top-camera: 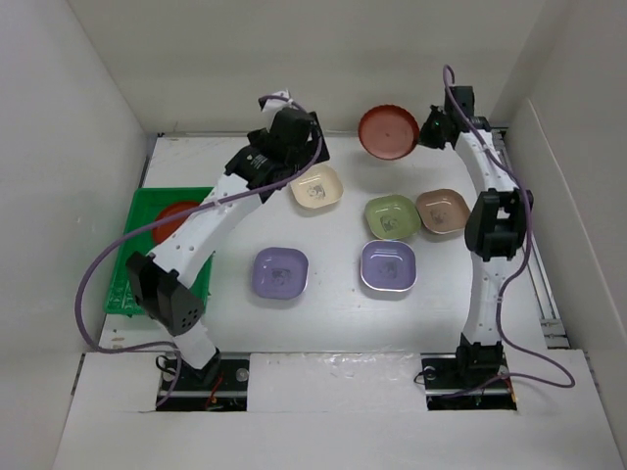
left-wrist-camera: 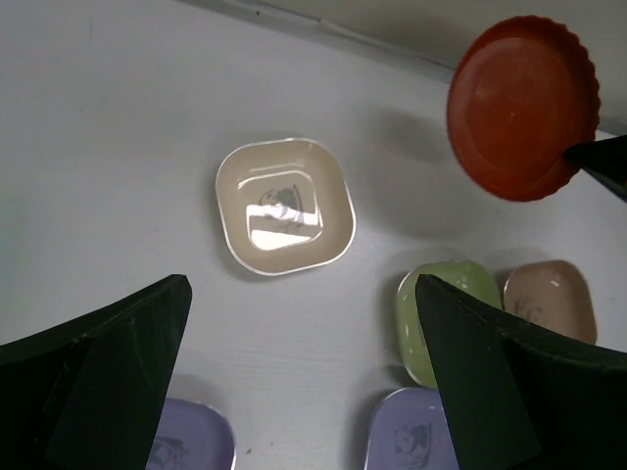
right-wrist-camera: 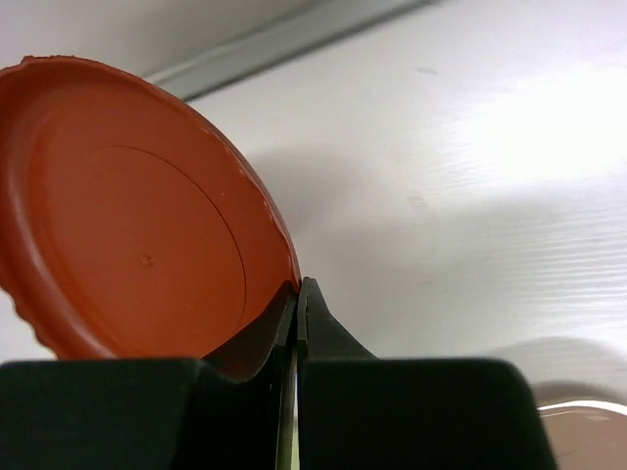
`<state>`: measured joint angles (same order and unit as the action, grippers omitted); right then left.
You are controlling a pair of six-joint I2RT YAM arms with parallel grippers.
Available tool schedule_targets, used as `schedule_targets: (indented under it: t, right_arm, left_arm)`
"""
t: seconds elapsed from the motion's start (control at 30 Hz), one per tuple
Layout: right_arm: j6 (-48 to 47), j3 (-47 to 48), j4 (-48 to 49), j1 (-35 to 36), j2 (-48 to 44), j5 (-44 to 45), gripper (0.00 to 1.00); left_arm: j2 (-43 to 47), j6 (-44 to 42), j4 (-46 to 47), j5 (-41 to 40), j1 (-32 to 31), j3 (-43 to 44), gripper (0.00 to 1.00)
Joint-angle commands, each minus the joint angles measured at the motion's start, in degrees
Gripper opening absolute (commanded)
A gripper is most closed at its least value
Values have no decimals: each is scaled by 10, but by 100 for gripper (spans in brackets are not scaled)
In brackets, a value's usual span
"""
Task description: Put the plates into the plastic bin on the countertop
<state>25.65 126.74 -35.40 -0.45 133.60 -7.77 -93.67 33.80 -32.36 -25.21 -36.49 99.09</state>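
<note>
I should take the plate's free rim [top-camera: 361, 129] with my left gripper and carry the plate over, because the red-brown plate in my right gripper is far from the green bin [top-camera: 147, 211].
My right gripper [top-camera: 421, 135] is shut on the rim of a round red-brown plate [top-camera: 388, 131], held above the countertop [top-camera: 333, 304] at the back; the plate fills the left part of the right wrist view [right-wrist-camera: 127, 215] and shows in the left wrist view [left-wrist-camera: 522, 108]. My left gripper [top-camera: 306, 168] is open and empty above the cream plate [top-camera: 317, 190], which lies ahead of its fingers [left-wrist-camera: 108, 372]. The light green plate [top-camera: 392, 216], tan-pink plate [top-camera: 441, 211] and two lavender plates [top-camera: 281, 271] [top-camera: 388, 266] lie on the countertop. A second red-brown plate [top-camera: 176, 216] lies in the green bin [top-camera: 137, 211] at the left.
White walls close in the left, back and right sides. A metal rail [top-camera: 537, 284] runs along the right edge. The left arm's purple cable [top-camera: 93, 284] crosses over the bin.
</note>
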Motion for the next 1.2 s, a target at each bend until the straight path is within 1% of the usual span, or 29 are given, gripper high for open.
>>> schedule_targets:
  t: [0.0, 0.03, 0.1, 0.13, 0.17, 0.23, 0.3, 0.33, 0.4, 0.43, 0.47, 0.5, 0.57, 0.6, 0.63, 0.7, 0.77, 0.83, 0.87, 0.9, 1.0, 1.03, 1.13, 1.17]
  right_arm:
    - [-21, 17, 31, 40, -70, 5, 0]
    - [-28, -9, 23, 61, -80, 5, 0]
    - [-40, -63, 44, 85, -133, 5, 0]
    - [-40, -136, 83, 108, -158, 5, 0]
    - [-40, -174, 107, 118, -207, 5, 0]
    - [-40, -245, 135, 140, -244, -4, 0]
    - [-40, -272, 135, 154, -286, -13, 0]
    - [-40, -286, 142, 163, -301, -13, 0]
    - [-53, -311, 142, 192, -336, -22, 0]
    - [-59, -316, 142, 200, -346, -16, 0]
    - [-59, -316, 142, 206, -356, -11, 0]
    - [-59, -322, 142, 211, -366, -1, 0]
    - [-59, -328, 142, 216, -382, 19, 0]
    - [-59, -317, 133, 222, -388, 19, 0]
    - [-59, -317, 133, 222, -389, 19, 0]
    - [-64, -309, 125, 222, -394, 11, 0]
    - [-64, -309, 125, 227, -399, 6, 0]
    - [-64, -309, 125, 227, -404, -8, 0]
    - [-64, -309, 125, 227, -404, -21, 0]
    - [-64, -309, 125, 227, -404, -32, 0]
    - [-64, -309, 125, 222, -404, -48, 0]
    - [-64, -309, 125, 222, -404, -64, 0]
    - [-64, -309, 125, 208, -404, -105, 0]
    - [-64, -309, 132, 200, -404, -133, 0]
  left_arm:
    - [-35, -35, 19, -4, 6, 78, 100]
    - [-65, -45, 19, -10, 6, 117, 100]
    - [-95, -51, 7, -10, 13, 152, 100]
    - [-109, -51, 0, -10, 13, 182, 100]
    - [-131, -58, -9, -16, 13, 192, 100]
    - [-150, -59, -28, -22, 19, 209, 100]
    - [-155, -51, -36, -30, 25, 209, 100]
    - [-155, -51, -36, -21, 25, 197, 100]
    - [-147, -45, -20, -21, 25, 160, 96]
    - [-147, -45, -20, -21, 25, 147, 92]
    - [-141, -40, -15, -21, 25, 136, 84]
    - [-141, -40, -15, -16, 25, 120, 79]
    - [-127, -31, -15, -10, 25, 103, 66]
    - [-122, -24, -15, -5, 25, 82, 53]
    - [-110, -24, -8, -5, 25, 73, 46]
    - [-104, -24, 2, 1, 25, 54, 38]
    - [-98, -24, 2, -6, 25, 49, 23]
    - [-98, -19, -5, -12, 30, 49, 18]
    - [-93, -19, -10, -17, 30, 44, 18]
    - [-93, -19, -10, -22, 30, 44, 24]
    - [-75, -19, -4, -17, 30, 25, 45]
    - [-70, -19, -4, -17, 30, 25, 54]
    - [-54, -24, 10, -11, 30, 1, 55]
    - [-45, -24, 16, -5, 30, 1, 49]
